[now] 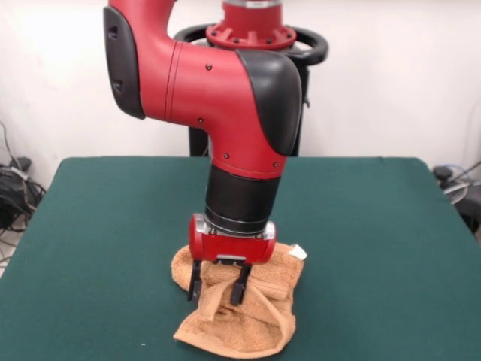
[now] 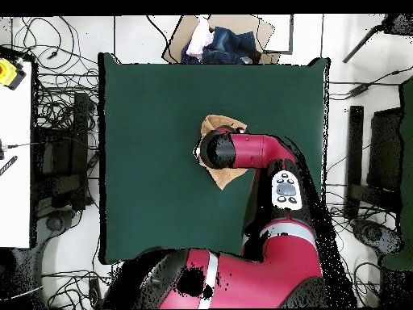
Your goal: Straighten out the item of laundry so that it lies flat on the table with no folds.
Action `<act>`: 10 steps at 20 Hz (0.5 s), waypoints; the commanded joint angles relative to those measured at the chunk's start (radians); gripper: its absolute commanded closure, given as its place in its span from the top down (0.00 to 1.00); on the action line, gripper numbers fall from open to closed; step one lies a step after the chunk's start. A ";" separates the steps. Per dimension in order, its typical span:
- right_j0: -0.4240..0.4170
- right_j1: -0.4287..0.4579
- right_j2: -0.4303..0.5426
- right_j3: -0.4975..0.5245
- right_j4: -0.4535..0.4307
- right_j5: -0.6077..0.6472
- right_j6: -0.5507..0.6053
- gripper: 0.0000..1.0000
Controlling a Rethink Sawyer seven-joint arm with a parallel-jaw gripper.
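Note:
I expect the crumpled towel to fall open into a long hanging drape when I lift the towel's raised fold (image 1: 216,294), because loose hems (image 1: 281,312) overlap in it.
The item of laundry (image 1: 252,323), an orange-tan towel, lies crumpled and folded near the front middle of the dark green table (image 1: 376,226). Its white tag (image 1: 298,253) sticks out at its right back corner. My gripper (image 1: 218,289) points straight down onto the towel. Its two black fingers (image 1: 195,282) stand apart, one on each side of a raised fold. In the overhead view the towel (image 2: 216,125) shows only at the edges of my wrist, which hides the gripper, above the table (image 2: 153,145).
A cardboard box with clothes (image 2: 218,40) stands beyond the table's far edge in the overhead view. Cables (image 2: 56,105) and a white bench (image 2: 14,161) lie off the table's left side. My pedestal (image 1: 252,37) stands behind the table.

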State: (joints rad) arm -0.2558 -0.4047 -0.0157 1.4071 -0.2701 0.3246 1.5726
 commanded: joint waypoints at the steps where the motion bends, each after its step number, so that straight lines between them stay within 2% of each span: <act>1: -0.028 0.016 0.046 0.093 -0.014 0.091 0.058 1.00; 10: -0.014 0.007 0.037 0.097 -0.046 0.015 0.064 1.00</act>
State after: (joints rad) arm -0.2580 -0.4049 -0.0157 1.4084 -0.2701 0.3246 1.5726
